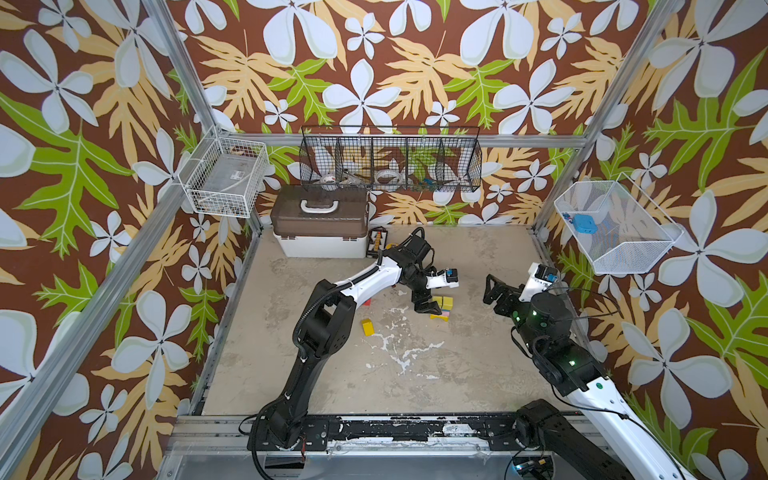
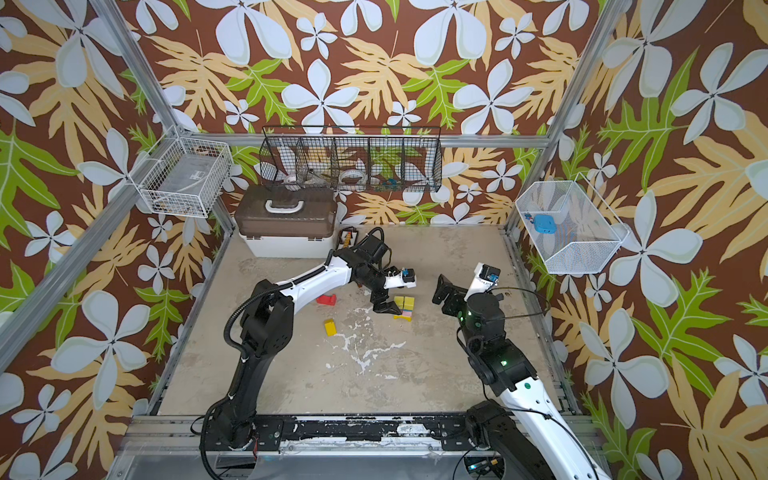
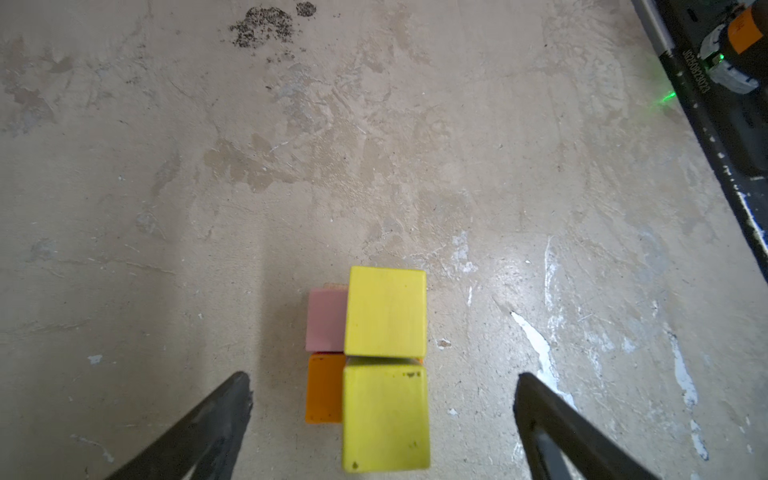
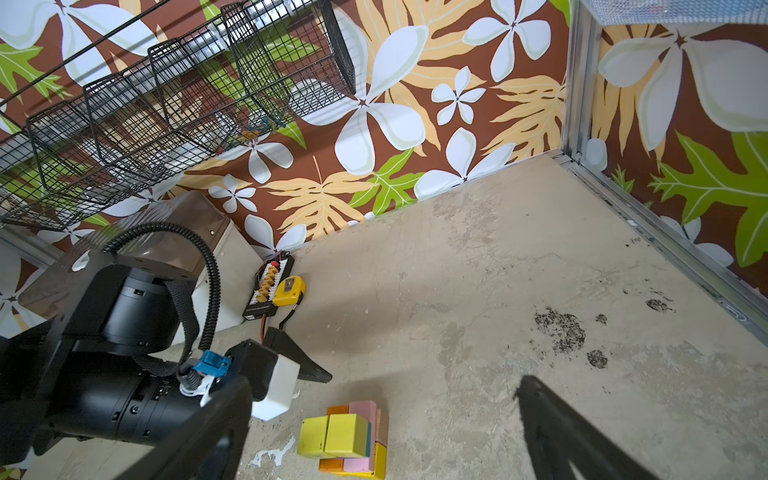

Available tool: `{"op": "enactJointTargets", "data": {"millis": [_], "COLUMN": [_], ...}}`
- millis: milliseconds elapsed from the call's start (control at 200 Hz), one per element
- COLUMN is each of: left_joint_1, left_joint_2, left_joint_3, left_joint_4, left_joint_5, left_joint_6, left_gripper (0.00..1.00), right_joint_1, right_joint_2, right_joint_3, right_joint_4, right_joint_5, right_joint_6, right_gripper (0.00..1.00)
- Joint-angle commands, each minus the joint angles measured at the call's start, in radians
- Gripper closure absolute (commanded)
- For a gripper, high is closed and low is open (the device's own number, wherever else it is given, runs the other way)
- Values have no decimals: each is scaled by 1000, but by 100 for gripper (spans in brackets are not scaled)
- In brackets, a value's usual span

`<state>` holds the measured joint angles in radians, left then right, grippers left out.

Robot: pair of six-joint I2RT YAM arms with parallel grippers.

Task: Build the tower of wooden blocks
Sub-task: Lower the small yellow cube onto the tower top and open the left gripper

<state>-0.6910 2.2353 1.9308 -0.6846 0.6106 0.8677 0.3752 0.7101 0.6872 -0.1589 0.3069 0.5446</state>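
The yellow cubes on top of the tower have a narrow gap [image 3: 385, 361] between them, so my left gripper should push the nearer yellow cube's side [image 3: 386, 468] toward my right gripper.
The tower [image 1: 441, 308] [image 2: 404, 308] stands mid-floor: two yellow cubes [image 3: 386, 316] side by side on top, pink [image 3: 326, 320] and orange [image 3: 324, 388] blocks under them, a yellow base [image 4: 379, 459] at the bottom. My left gripper [image 3: 382, 376] [image 1: 428, 307] hovers open over the tower, its fingers well clear on either side of the nearer yellow cube. A loose yellow block [image 1: 367, 327] lies on the floor to the left. A red block [image 2: 326, 299] shows partly behind the left arm. My right gripper [image 4: 382, 386] [image 1: 494, 289] is open and empty, to the right of the tower.
A brown-lidded white toolbox [image 1: 320, 226] stands at the back left, with a black connector board [image 4: 268, 291] and a yellow tape measure [image 4: 289, 291] beside it. A black wire basket [image 1: 390, 160] and white wire baskets [image 1: 224, 178] [image 1: 615, 228] hang on the walls.
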Motion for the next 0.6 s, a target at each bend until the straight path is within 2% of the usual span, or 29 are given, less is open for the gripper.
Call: {"op": "enactJointTargets", "data": {"millis": [0, 80, 165, 235, 305, 400, 435, 510, 595], "left_joint_1": [0, -1, -1, 0, 0, 8, 17, 55, 68], "left_joint_2": [-60, -145, -295, -457, -621, -812, -864, -931, -954], "left_joint_3": [5, -53, -229, -426, -631, -880, -952, -1066, -1149], "left_joint_4": [6, 95, 345, 598, 840, 1033, 1074, 1083, 1107], "left_joint_5": [28, 14, -70, -251, -497, -777, -844, -832, -773], "left_joint_6": [-31, -115, -308, -491, -717, -1010, -1137, -1317, -1388], "left_gripper": [0, 0, 0, 0, 0, 0, 0, 0, 0], "right_joint_1": [-2, -17, -65, -122, -187, -245, -248, -247, -245], "right_joint_2": [13, 37, 58, 74, 104, 175, 206, 271, 320], "right_joint_3": [-3, -4, -13, -32, -62, -105, -106, -103, -97], "right_joint_4": [-12, -42, -62, -62, -45, -8, -13, 13, 25], "right_joint_5": [82, 122, 100, 46, -39, -150, -175, -273, -292], "right_joint_6": [49, 94, 140, 174, 212, 268, 292, 283, 276], "right_gripper": [0, 0, 0, 0, 0, 2, 3, 11, 12]}}
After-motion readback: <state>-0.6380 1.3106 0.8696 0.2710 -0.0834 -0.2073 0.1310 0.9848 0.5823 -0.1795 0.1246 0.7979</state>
